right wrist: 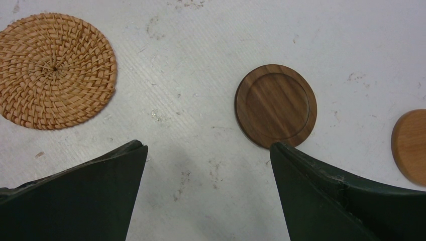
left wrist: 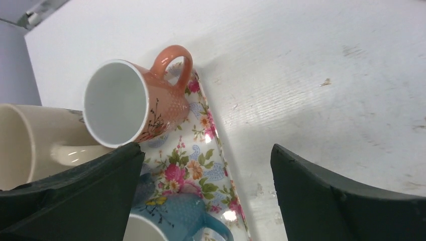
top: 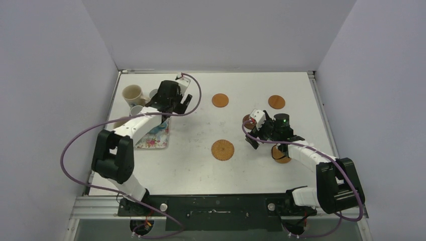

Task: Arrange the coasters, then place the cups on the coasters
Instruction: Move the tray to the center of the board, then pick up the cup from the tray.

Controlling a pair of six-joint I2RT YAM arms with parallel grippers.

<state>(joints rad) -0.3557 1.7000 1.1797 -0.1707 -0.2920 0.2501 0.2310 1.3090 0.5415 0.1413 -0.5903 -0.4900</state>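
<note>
The light blue cup (left wrist: pixel 177 217) has my left gripper's open fingers reaching past it. My left gripper should move back, turn and grab the cup by its handle (left wrist: pixel 221 225).
On the floral tray (left wrist: pixel 213 150) at the left stand a salmon-pink cup (left wrist: pixel 130 103), a cream cup (left wrist: pixel 30 145) and a light blue cup (left wrist: pixel 173 218). My left gripper (left wrist: pixel 206 148) hangs open over the tray's right edge, holding nothing; in the top view the left gripper (top: pixel 182 104) is beside the salmon-pink cup. On the table lie a woven coaster (right wrist: pixel 55 70), a dark brown coaster (right wrist: pixel 276 104) and a tan coaster (right wrist: pixel 412 145). My right gripper (right wrist: pixel 208 145) is open above bare table just short of the brown coaster.
The top view shows two tan coasters (top: pixel 220 100) (top: pixel 276 102) toward the back and the woven coaster (top: pixel 222 149) at the middle. Another orange coaster (top: pixel 280 155) lies partly under the right arm. Grey walls close in the table at the left, the back and the right.
</note>
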